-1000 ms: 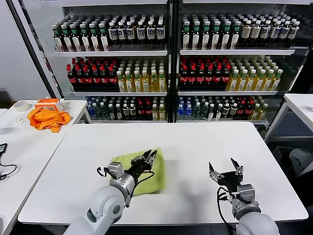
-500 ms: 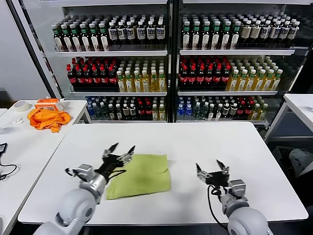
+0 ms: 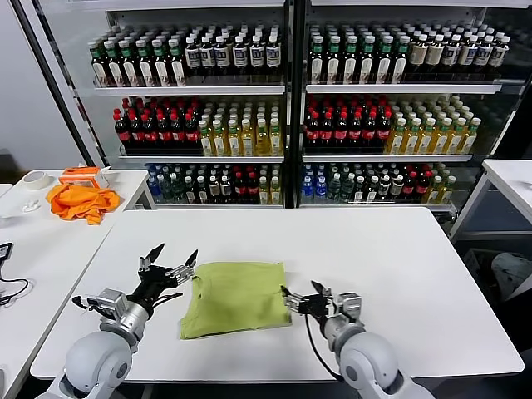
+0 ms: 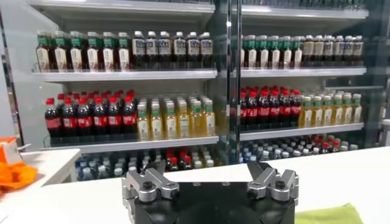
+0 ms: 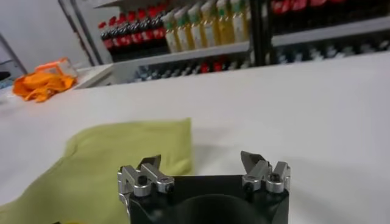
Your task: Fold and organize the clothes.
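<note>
The robot's right gripper should pinch the T-shirt's edge on this gripper's side (image 3: pixel 282 281) and pull the T-shirt to the table's middle, because the folded T-shirt (image 3: pixel 235 299) lies off-center toward the left gripper.
The light yellow-green T-shirt (image 3: pixel 235 298) lies folded into a flat rectangle on the white table (image 3: pixel 374 249), plain side up; no print shows. My left gripper (image 3: pixel 173 258) is open and empty just off the shirt's left edge. My right gripper (image 3: pixel 302 292) is open and empty at the shirt's right edge, near its front corner. The right wrist view shows the shirt (image 5: pixel 116 164) beside and ahead of the open right gripper (image 5: pixel 201 159). In the left wrist view the left gripper (image 4: pixel 207 172) is open, with a corner of the shirt (image 4: pixel 326 214) beside it.
A bright orange cloth (image 3: pixel 81 202) and a tape roll (image 3: pixel 35 179) lie on the side table at the far left. Shelves of drink bottles (image 3: pixel 283 116) stand behind the table. A second white table (image 3: pixel 511 179) is at the far right.
My left gripper let go of the shirt and moved left off it, opening wide. My right gripper moved left across the table up to the shirt's right edge. The shirt now lies flat.
</note>
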Controlling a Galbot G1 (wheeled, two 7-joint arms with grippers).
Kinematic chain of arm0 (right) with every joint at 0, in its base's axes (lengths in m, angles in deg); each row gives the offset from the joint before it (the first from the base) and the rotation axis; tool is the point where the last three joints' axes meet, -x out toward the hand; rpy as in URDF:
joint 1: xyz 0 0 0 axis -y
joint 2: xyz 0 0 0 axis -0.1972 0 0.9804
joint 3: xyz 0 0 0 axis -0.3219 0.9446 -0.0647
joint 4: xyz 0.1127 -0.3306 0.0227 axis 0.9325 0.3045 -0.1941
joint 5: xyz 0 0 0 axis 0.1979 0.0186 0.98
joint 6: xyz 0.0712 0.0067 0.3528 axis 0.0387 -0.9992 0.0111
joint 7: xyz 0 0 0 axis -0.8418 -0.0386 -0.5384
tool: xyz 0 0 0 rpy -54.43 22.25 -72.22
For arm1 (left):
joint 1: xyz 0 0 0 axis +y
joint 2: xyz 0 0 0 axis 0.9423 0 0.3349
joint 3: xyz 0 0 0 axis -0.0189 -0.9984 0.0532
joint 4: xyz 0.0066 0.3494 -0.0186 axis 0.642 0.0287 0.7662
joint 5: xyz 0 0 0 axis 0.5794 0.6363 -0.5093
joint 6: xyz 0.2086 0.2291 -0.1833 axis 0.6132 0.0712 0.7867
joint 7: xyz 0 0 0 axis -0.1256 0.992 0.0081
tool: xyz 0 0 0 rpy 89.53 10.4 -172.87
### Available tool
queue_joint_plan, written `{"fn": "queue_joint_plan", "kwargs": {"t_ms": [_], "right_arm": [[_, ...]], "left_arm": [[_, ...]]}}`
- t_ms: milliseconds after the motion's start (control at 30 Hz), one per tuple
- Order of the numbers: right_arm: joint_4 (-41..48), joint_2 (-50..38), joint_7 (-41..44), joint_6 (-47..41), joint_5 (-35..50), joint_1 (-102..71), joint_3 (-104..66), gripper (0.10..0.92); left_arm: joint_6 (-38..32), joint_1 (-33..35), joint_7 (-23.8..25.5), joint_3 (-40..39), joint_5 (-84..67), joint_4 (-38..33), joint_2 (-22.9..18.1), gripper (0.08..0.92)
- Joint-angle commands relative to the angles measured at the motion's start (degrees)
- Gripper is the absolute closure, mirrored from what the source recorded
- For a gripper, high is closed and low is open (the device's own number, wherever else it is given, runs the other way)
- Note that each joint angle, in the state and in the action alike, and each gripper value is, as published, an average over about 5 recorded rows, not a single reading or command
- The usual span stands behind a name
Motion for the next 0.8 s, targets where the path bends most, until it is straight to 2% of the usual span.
{"fn": "queue_joint_plan", "kwargs": {"t_ms": [33, 500, 600, 800], "right_arm": [[6.41, 2.93, -4.37, -0.88, 6.36, 5.45, 7.3, 0.203], [8.52, 5.23, -10.24, -0.81, 9.89, 6.35, 7.82, 0.208], [7.96, 5.21, -10.29, -0.77, 10.68, 6.22, 7.78, 0.26], [7.71, 5.23, -10.1, 0.22, 10.36, 6.1, 7.52, 0.431]], "left_arm": [[-1.28, 2.06, 0.79, 2.6, 1.97, 0.38, 0.91, 0.177], [-1.44, 2.67, 0.7, 2.34, 2.84, 0.59, 0.38, 0.177], [-1.51, 2.84, 0.64, 2.27, 3.22, 0.6, 0.16, 0.177], [-1.76, 3.34, 0.55, 2.27, 4.12, 0.71, -0.34, 0.177]]}}
